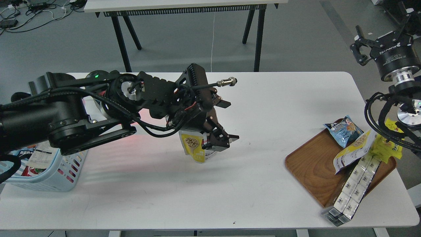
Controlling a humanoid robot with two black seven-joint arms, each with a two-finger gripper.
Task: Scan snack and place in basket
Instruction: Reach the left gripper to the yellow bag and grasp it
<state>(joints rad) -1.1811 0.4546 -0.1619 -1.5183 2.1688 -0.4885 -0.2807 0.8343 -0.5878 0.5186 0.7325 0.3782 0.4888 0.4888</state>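
The yellow front (193,146) is smooth with crisp edges, so I expect the pouch (199,149) to stay spread out and stick out stiffly when the robot lifts it by its side.
The snack (193,147), a small pouch with a yellow front and a round picture of beans, stands upright at the table's middle. Its top is hidden behind my left gripper's body. My left gripper (228,120) hangs just above and to the right of it, with its two fingers spread wide apart and nothing between them. The light blue slotted basket (57,177) sits at the table's left front, partly under my left arm, with some packets inside. My right gripper (359,46) is raised off the table's far right corner, open and empty.
A brown wooden tray (309,168) at the right front holds a blue bag (343,130), a longer yellow-white pouch (353,151), a bright yellow bag (389,146) and a long white box pack (353,187). A red glow (141,138) lies on the table under my left arm.
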